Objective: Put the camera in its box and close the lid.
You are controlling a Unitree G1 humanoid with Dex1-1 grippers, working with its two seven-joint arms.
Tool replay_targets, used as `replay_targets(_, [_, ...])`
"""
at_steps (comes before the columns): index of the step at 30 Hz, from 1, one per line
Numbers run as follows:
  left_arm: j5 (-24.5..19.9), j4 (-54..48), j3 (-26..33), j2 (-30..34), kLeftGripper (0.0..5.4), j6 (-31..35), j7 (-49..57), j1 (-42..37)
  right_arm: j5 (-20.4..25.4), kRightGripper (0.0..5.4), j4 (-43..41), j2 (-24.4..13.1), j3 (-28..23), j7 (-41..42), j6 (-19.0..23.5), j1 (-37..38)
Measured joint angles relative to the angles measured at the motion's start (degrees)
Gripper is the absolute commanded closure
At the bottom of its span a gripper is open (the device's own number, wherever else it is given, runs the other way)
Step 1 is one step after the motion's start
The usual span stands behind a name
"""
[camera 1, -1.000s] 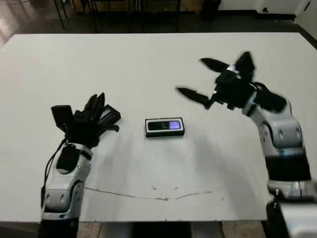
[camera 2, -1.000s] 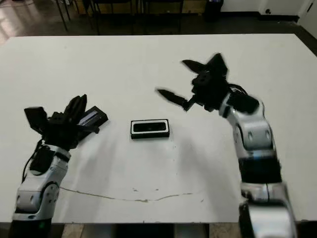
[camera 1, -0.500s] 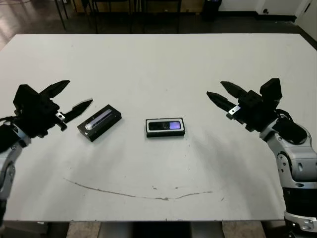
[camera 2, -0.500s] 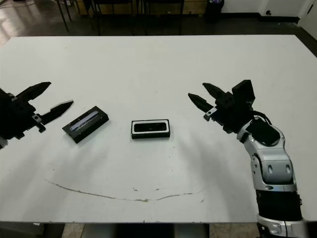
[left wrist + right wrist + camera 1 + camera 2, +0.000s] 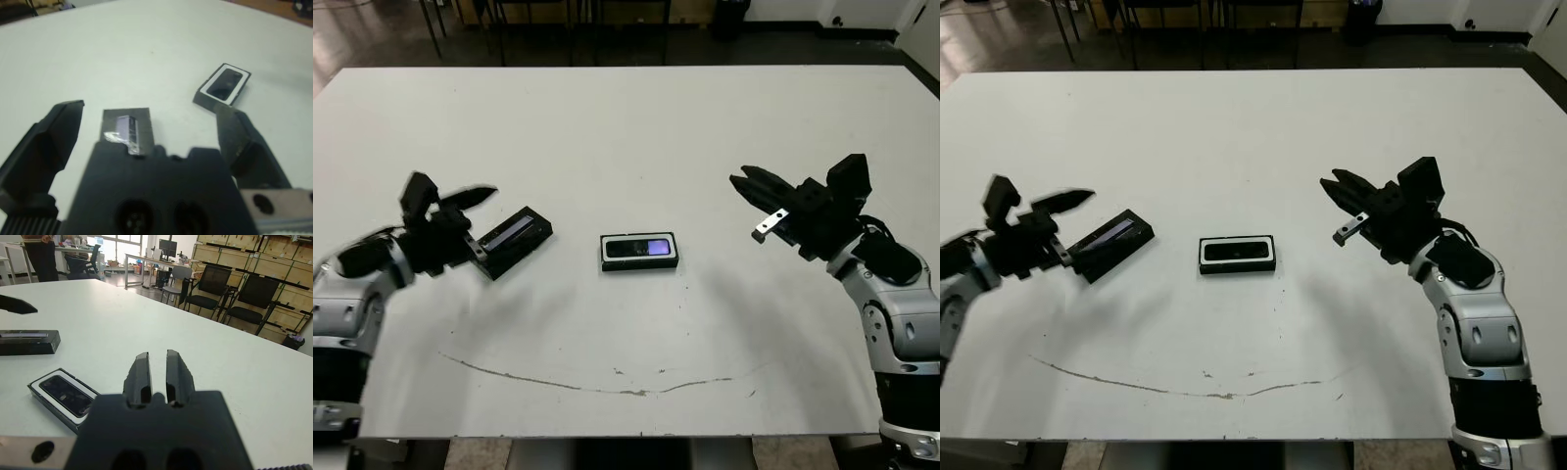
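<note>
The white lining is set inside the box's black edge, so I expect the lid to slide over the lining and rest flush when I lower the lid.
The camera, black with a purple patch, lies inside the white-lined box at mid-table. The lid, black with a silvery strip, rests flat on the table to the left of the box, lying at an angle. My left gripper is open just left of the lid; in the left wrist view its fingers stand wide on either side of the lid without touching it. My right gripper hovers right of the box, shut on nothing, and its fingers point past the box.
A thin dark scratch line curves across the white table near its front edge. Chairs and desks stand beyond the table's far side, and a person stands in the background.
My left gripper has opened and come down at the lid's left end. My right gripper has shut its fingers and moved to the right. Box, camera and lid have not moved.
</note>
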Motion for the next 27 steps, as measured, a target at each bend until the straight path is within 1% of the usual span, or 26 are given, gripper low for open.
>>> replay_targets(6, [1.3, 0.6, 0.6, 0.0, 0.01, 0.0, 2.9, 1.5, -0.2, 5.40, 0.0, -0.6, 0.1, -0.1, -0.1, 0.2])
replay_targets(11, [2.0, 2.7, 1.0, 0.0, 0.01, -1.1, 3.0, 1.9, -0.2, 5.40, 0.2, -0.6, 0.1, -0.1, -0.1, 0.7])
replay_targets(18, [2.6, 2.9, 1.5, 0.0, 0.01, -2.6, 4.1, 3.1, -0.2, 5.40, 0.1, -0.6, 0.5, -0.6, -0.1, 0.7])
replay_targets(23, [2.8, 3.0, 1.5, 0.0, 0.01, -2.7, 3.2, 3.3, -0.2, 5.40, -0.2, -0.6, 0.9, -1.1, -0.1, 0.9])
replay_targets(27, [4.3, 3.2, 0.5, 0.7, 0.01, -4.0, 1.1, 3.3, -0.2, 5.40, -0.3, -0.6, 1.0, -1.1, -0.1, 1.0])
